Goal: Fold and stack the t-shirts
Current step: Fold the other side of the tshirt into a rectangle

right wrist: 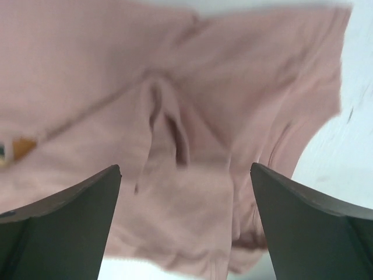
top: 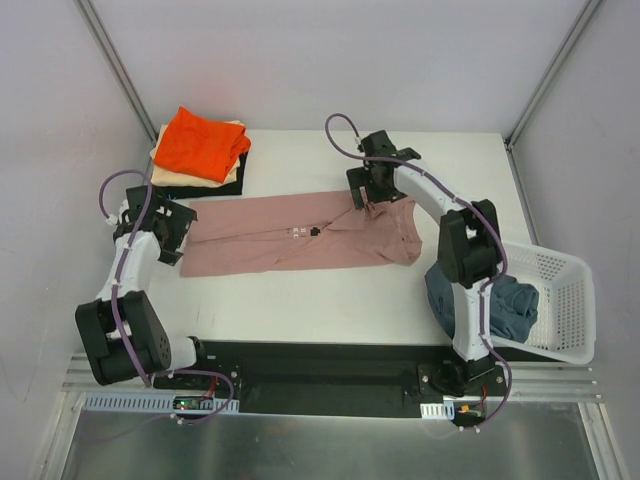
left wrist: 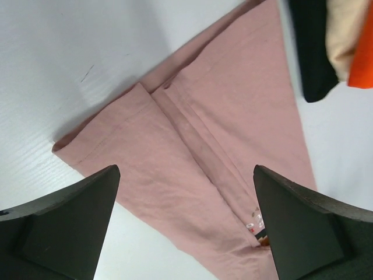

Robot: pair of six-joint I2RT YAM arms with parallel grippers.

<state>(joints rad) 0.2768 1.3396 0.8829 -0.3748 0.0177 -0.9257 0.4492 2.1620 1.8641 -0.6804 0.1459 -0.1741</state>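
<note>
Next, my left gripper should help swing the t-shirt's hem end toward the front [top: 333, 318], as the pink t-shirt lies crosswise with its wrinkled end [top: 400, 235] near the basket.
A dusty pink t-shirt [top: 300, 235] lies folded lengthwise across the middle of the table, its small print showing near the centre. My left gripper [top: 170, 228] is open and empty at the shirt's left end; the pink cloth [left wrist: 198, 146] fills its wrist view between the fingers. My right gripper [top: 372, 198] is open and empty over the shirt's upper right part, wrinkled pink cloth [right wrist: 192, 175] below it. A stack of folded t-shirts, orange [top: 200, 145] on cream [top: 185, 178] on black [top: 232, 184], sits at the back left. A slate blue t-shirt [top: 500, 305] lies in the basket.
A white plastic mesh basket [top: 565, 300] stands at the table's right edge beside the right arm's base. The stack's black and orange edges show at the top right of the left wrist view [left wrist: 317, 52]. Grey walls enclose the table.
</note>
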